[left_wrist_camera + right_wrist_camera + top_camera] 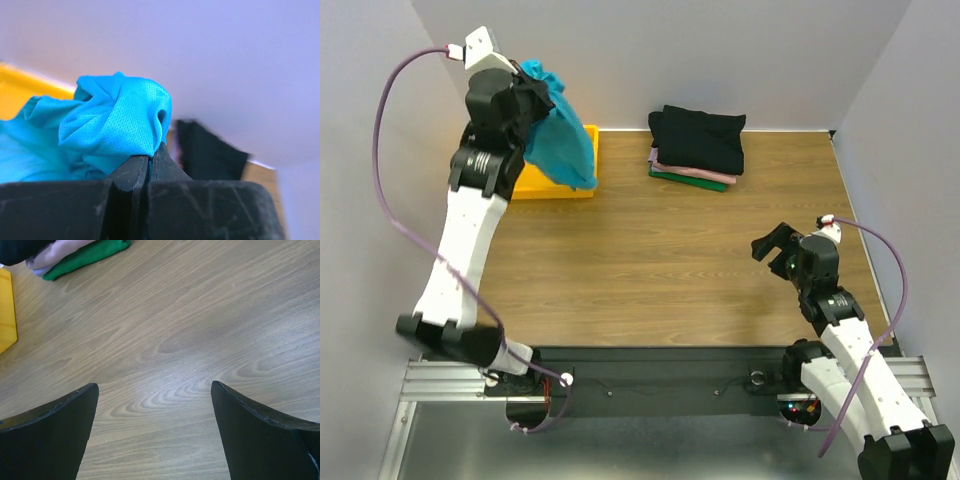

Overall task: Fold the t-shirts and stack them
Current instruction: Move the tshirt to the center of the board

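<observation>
My left gripper should keep swinging, as the teal t-shirt (563,148) hangs clear above the yellow tray, and release where the wood before the folded stack (665,250) is open.
My left gripper (532,92) is shut on the teal t-shirt (560,135) and holds it high above the yellow tray (588,140), the cloth hanging down in a bunch. In the left wrist view the teal t-shirt (115,120) is pinched between the closed fingers (131,172). A stack of folded t-shirts lies at the back of the table: black (700,135) on top, pale pink (705,176) under it, dark green (690,181) at the bottom. My right gripper (772,250) is open and empty, low over bare wood at the right (155,390).
The yellow tray stands at the back left against the wall and shows at the left edge of the right wrist view (6,310). The folded stack's green edge (85,257) shows at the top left there. White walls close in the table (670,260) on three sides.
</observation>
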`<state>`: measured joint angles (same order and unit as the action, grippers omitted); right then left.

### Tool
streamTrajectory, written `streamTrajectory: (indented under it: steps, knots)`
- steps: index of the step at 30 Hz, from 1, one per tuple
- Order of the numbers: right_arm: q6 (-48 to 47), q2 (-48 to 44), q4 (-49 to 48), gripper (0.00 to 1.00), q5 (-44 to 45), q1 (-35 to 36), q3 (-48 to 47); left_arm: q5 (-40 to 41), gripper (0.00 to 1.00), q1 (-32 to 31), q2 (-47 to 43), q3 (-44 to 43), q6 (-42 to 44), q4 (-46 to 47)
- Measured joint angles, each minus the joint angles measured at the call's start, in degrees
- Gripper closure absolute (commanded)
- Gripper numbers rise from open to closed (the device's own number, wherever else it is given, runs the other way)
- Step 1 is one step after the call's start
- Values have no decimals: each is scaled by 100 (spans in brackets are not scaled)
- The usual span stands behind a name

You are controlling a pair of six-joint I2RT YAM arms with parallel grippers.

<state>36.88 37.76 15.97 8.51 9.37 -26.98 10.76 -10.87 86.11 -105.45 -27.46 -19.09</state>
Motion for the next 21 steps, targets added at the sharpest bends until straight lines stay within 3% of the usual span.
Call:
streamTrajectory:
  steps: [7, 16, 18, 19, 20, 21]
  knots:
    - [-7, -157, 2, 0, -61, 0, 39, 31, 100, -1663, -1779, 944, 133, 511]
    - [-44, -396, 11, 0, -109, 0, 70, 33, 100, -2815, -2175, 1764, -136, 903]
    - [-63, -391, 13, 0, -125, 0, 70, 109, 69, -2929, -2000, 2037, -267, 975]
    - [-70, -339, 17, 0, -129, 0, 68, 203, 20, -2959, -1814, 2212, -356, 953]
    - [-76, -280, 15, 0, -140, 0, 68, 304, 2, -2964, -1692, 2277, -468, 918]
    - [-92, -232, 24, 0, -149, 0, 68, 490, 2, -2959, -1370, 2326, -551, 780]
